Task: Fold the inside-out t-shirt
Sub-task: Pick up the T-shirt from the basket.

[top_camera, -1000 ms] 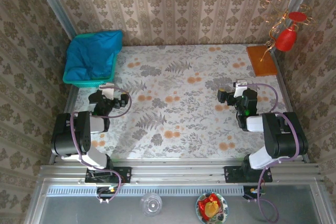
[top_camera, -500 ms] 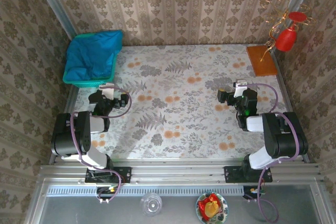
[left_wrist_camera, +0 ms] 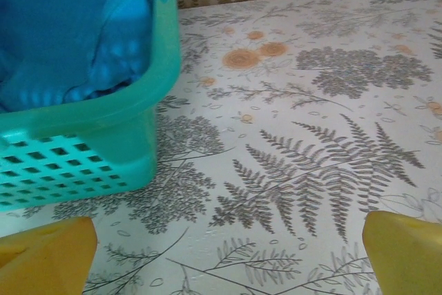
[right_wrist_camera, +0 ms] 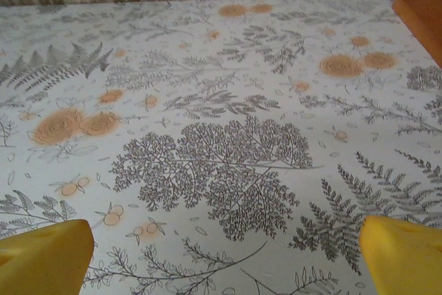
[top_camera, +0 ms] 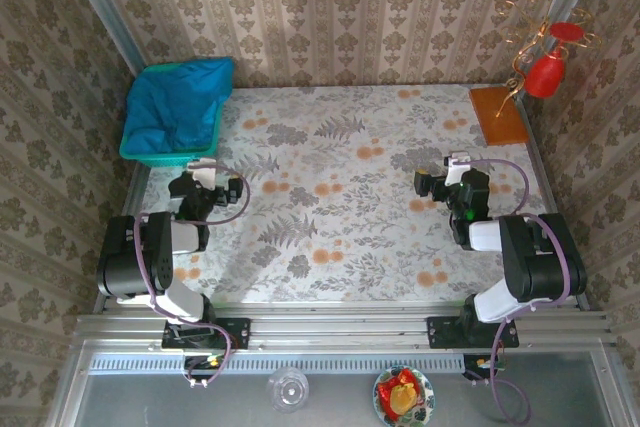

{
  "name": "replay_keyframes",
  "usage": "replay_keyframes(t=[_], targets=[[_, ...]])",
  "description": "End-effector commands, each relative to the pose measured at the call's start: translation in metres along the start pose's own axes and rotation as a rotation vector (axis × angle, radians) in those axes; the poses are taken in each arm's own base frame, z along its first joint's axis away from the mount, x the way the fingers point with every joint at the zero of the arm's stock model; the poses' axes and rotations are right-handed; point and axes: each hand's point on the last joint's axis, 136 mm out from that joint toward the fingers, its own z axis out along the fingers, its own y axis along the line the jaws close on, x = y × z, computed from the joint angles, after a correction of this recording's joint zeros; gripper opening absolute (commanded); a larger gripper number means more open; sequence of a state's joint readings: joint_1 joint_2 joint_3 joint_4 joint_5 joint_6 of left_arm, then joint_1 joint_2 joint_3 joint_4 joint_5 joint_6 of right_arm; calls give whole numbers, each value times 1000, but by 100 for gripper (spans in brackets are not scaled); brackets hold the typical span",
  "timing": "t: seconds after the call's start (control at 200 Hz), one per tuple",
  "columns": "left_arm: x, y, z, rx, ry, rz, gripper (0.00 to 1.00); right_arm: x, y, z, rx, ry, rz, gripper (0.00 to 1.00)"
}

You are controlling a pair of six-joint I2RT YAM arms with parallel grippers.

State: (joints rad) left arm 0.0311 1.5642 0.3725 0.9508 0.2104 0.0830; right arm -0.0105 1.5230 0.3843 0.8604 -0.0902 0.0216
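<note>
I expect the teal-blue t-shirt (top_camera: 174, 102) to come out limp and leave the green mesh basket empty when I lift the t-shirt, because its loose folds hang over the basket's rim (top_camera: 219, 72).
The teal-blue t-shirt (top_camera: 178, 99) lies bunched inside the green mesh basket (top_camera: 160, 156) at the table's back left corner, spilling over its far rim. In the left wrist view the shirt (left_wrist_camera: 69, 25) fills the basket (left_wrist_camera: 103, 143) just ahead and to the left. My left gripper (top_camera: 206, 177) hovers low over the table just in front of the basket, open, its yellow fingers (left_wrist_camera: 48, 253) wide apart around bare tabletop (left_wrist_camera: 228, 260). My right gripper (top_camera: 446, 179) sits at the right side of the table, also open (right_wrist_camera: 224, 260), with nothing between its fingers (right_wrist_camera: 404, 253).
An orange wooden board (top_camera: 497, 114) lies at the back right corner, its edge showing in the right wrist view (right_wrist_camera: 421, 12). A red ornament on a gold wire stand (top_camera: 545, 72) stands beside it. Patterned walls close in the table. A glass (top_camera: 288, 387) and a plate (top_camera: 403, 394) sit below the rail.
</note>
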Motion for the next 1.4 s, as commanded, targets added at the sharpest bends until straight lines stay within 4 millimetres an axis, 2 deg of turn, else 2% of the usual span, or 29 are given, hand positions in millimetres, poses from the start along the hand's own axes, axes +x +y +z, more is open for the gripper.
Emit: replay_keyframes(t=[0.0, 0.085, 0.105, 0.27, 0.44, 0.6, 0.72, 0.82, 1.115, 1.295, 1.395], targets=[[-6, 7, -4, -65, -28, 7, 100, -22, -6, -3, 60, -3, -12, 100], [-14, 10, -11, -125, -36, 21, 100, -28, -13, -8, 101, 15, 4, 100], [-16, 10, -13, -136, -37, 26, 100, -39, -13, -13, 103, -9, 4, 100], [-38, 14, -22, -183, 1, 31, 100, -66, -8, -29, 88, -18, 23, 100], [-69, 46, -29, -305, 131, -150, 100, -85, 4, -33, 61, 39, 58, 98], [-98, 63, -22, -320, 226, -232, 100, -94, 26, -36, -4, 75, 95, 95], [-109, 73, -4, -288, 309, -242, 96, -97, 43, -42, -43, 93, 96, 94], [-104, 81, 17, -241, 396, -273, 92, -94, 52, -45, -62, 119, 106, 92], [-83, 81, 84, -19, 564, -414, 73, -93, 70, -54, -95, 138, 104, 90], [-73, 91, 112, 46, 589, -477, 72, -91, 74, -60, -90, 150, 94, 90], [-67, 89, 127, 106, 606, -489, 72, -89, 75, -62, -84, 156, 97, 90]])
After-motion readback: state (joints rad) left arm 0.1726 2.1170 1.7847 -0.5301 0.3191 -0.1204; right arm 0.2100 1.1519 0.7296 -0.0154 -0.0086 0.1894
